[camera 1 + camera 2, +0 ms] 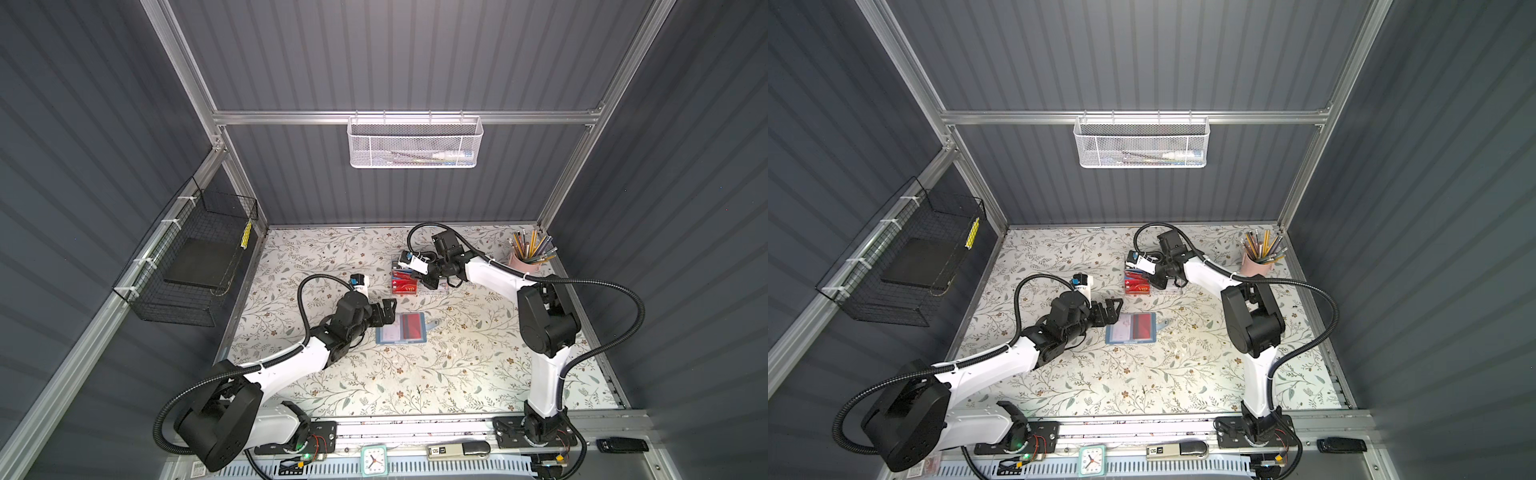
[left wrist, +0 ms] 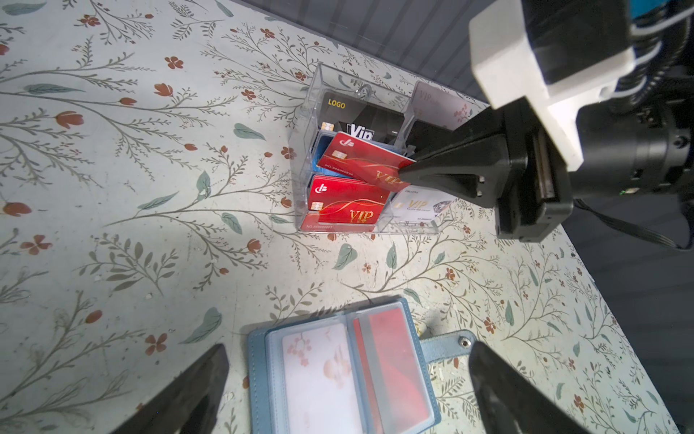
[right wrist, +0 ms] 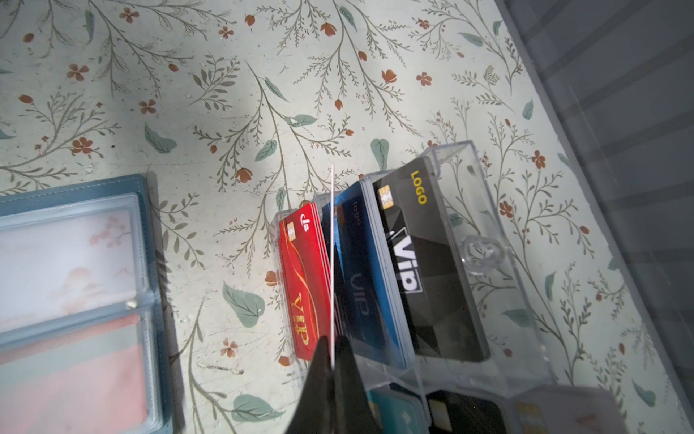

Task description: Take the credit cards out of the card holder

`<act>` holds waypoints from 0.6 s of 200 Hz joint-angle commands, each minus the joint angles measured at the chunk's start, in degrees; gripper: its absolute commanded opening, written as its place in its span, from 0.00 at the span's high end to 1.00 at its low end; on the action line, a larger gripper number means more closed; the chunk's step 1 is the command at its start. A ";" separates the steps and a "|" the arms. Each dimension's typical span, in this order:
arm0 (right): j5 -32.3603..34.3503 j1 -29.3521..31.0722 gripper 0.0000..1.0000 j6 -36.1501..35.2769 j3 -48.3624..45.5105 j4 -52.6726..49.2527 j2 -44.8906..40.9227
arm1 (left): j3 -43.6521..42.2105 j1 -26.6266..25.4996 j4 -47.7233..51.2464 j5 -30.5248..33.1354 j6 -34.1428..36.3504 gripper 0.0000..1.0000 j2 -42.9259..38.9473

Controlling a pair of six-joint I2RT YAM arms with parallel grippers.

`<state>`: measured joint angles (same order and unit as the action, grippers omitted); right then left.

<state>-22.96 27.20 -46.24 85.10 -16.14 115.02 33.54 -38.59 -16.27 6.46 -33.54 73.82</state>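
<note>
My right gripper should move the red VIP card it holds back toward my base and lower it among the red cards (image 3: 302,278), because the card is hanging at a slant by the blue cards (image 3: 367,278).
The slate-blue card holder (image 1: 420,340) (image 1: 1150,340) (image 2: 259,375) (image 3: 144,188) lies open on the floral table, closure tab pointing right. Its clear sleeves hold a pale blossom-print card (image 2: 319,375) and a red card (image 2: 394,360). My left gripper (image 1: 390,313) (image 1: 1117,311) (image 2: 347,349) stands open at the holder's left edge, a finger to either side in the left wrist view. My right gripper (image 1: 424,281) (image 1: 1158,282) (image 2: 403,171) (image 3: 332,347) is shut on the corner of a red VIP credit card (image 2: 360,161), seen edge-on (image 3: 332,263) in the right wrist view, above the clear acrylic rack (image 2: 311,97).
The acrylic rack (image 1: 440,292) behind the holder carries red, blue and black cards. A pink cup of pencils (image 1: 525,259) stands at the back right. A black wire basket (image 1: 187,270) hangs on the left wall and a white mesh basket (image 1: 415,141) on the back rail.
</note>
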 commanded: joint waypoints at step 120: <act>-4.37 0.52 1.00 -0.66 -2.95 0.74 -2.68 | -0.40 -0.26 -1.29 0.05 1.01 0.00 1.24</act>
<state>-26.55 27.55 -46.11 79.90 -12.49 109.73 33.45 -38.59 -16.75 6.44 -33.39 74.83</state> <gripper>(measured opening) 0.050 0.998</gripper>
